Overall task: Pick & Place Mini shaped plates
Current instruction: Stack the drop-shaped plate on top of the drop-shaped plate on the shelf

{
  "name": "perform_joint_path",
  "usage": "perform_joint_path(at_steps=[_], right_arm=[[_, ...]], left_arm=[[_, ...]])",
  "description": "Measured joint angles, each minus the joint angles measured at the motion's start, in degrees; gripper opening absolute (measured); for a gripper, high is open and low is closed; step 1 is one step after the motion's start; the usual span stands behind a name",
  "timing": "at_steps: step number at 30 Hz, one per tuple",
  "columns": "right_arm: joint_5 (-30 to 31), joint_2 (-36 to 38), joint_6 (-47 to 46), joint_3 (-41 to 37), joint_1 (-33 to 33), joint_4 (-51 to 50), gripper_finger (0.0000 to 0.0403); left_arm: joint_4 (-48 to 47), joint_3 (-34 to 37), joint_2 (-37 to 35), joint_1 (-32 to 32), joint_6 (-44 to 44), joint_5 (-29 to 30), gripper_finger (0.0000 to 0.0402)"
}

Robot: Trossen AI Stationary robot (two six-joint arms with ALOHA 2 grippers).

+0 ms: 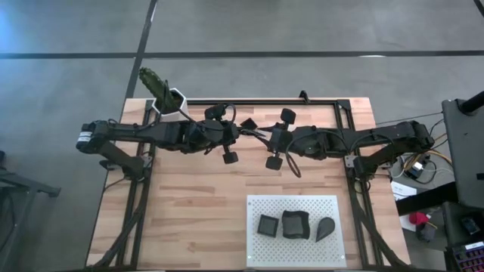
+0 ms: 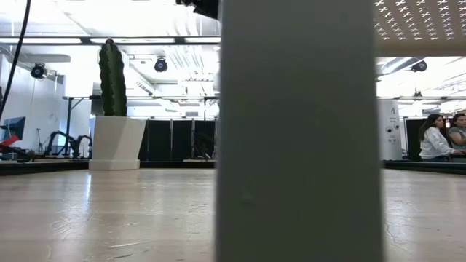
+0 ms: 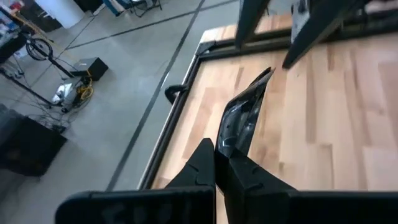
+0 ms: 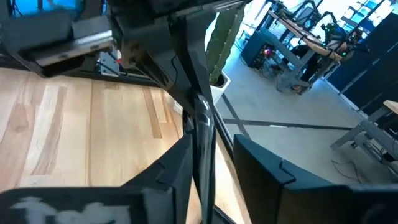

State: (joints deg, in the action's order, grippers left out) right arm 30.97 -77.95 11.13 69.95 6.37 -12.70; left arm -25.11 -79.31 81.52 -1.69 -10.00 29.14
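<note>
The plate's far end is only a little way in at my right gripper's open fingers. My left gripper should move the plate closer before my right gripper takes it.
My left gripper and right gripper meet above the far middle of the table. The left one is shut on a small dark plate, which shows edge-on and glossy in the left wrist view. The right gripper is open, and the plate stands between its fingers. Three more dark plates lie flat on the white perforated board: a square one, a wavy-edged one and a teardrop one. My left gripper pinches the plate between its two fingers at the near rim. The fingers lie level, coming from the table's left. The plate is lifted clear, stands on edge and sticks out forward past the fingertips. My right gripper has one finger close along the plate; I cannot tell whether it touches.
A white hexagonal pot with a green cactus stands at the table's far left corner, close behind the left arm. A pale upright post blocks the middle of the low view. People sit in the room beyond. Bare wood lies left of the board.
</note>
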Motion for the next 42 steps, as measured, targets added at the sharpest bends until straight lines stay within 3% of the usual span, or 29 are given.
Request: perform_joint_path(at_steps=[7,12,19,29,42], right_arm=[[-0.8,-0.3,0.0,0.0,0.0,-0.4,0.0134],[-6.8,-0.3,0.3,0.0,0.0,-0.3,0.013],[-7.0,-0.3,2.3,0.0,-0.1,-0.3,0.0117],[-4.6,-0.3,3.0,0.0,-0.1,-0.4,0.0116],[-2.2,-0.2,4.5,0.0,-0.4,-0.4,0.0104]], left_arm=[[-0.6,0.0,0.2,0.1,-7.7,-4.2,0.0001],[0.2,-0.3,0.6,0.3,-7.8,-3.3,0.0001],[0.7,-1.0,2.7,0.8,-6.7,-3.1,0.0001],[-5.2,-8.7,6.3,0.9,6.8,-3.0,0.0001],[-11.0,-12.5,9.8,0.9,11.5,-7.7,0.0003]])
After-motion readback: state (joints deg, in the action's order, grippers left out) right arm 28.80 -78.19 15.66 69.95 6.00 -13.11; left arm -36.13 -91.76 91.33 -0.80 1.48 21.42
